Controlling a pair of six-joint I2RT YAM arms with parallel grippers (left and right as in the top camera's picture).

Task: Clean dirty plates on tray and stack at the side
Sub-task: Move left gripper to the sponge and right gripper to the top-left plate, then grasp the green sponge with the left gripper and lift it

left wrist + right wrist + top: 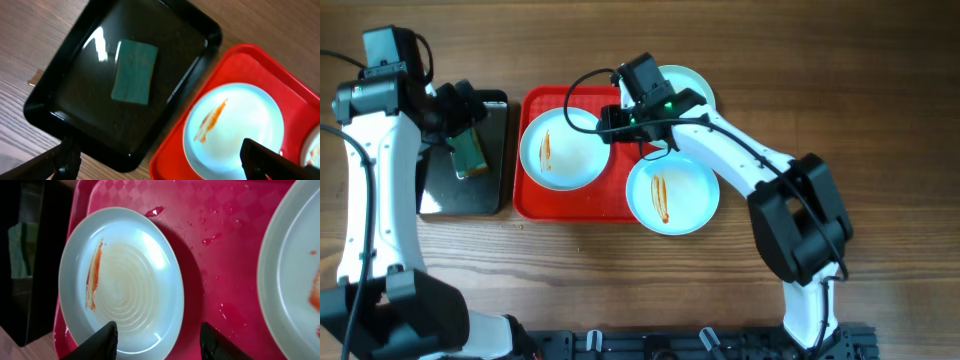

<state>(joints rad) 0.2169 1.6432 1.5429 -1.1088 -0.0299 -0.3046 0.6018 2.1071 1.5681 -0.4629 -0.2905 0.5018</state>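
Note:
The green sponge (134, 72) will crease down the middle and fan out when I pick it up, because it is a thin slab with gently bowed edges (152, 74).
The red tray (532, 200) holds a plate (560, 150) with an orange streak on its left side. A second streaked plate (672, 195) overhangs the tray's front right corner. A third plate (692, 82) shows at the far right corner, mostly hidden by the right arm. My right gripper (611, 124) hovers at the left plate's right rim. In the right wrist view its jaws (157, 340) stand apart: one finger over the plate (120, 275), the other over the tray (220, 255). My left gripper (162, 167) is open above the pan's edge, holding nothing.
A black metal pan (495, 185) sits left of the tray with a green sponge (134, 71) lying flat in it. Wet drops and red smears dot the tray base (210, 239). Bare wooden table (880, 100) lies right of the tray.

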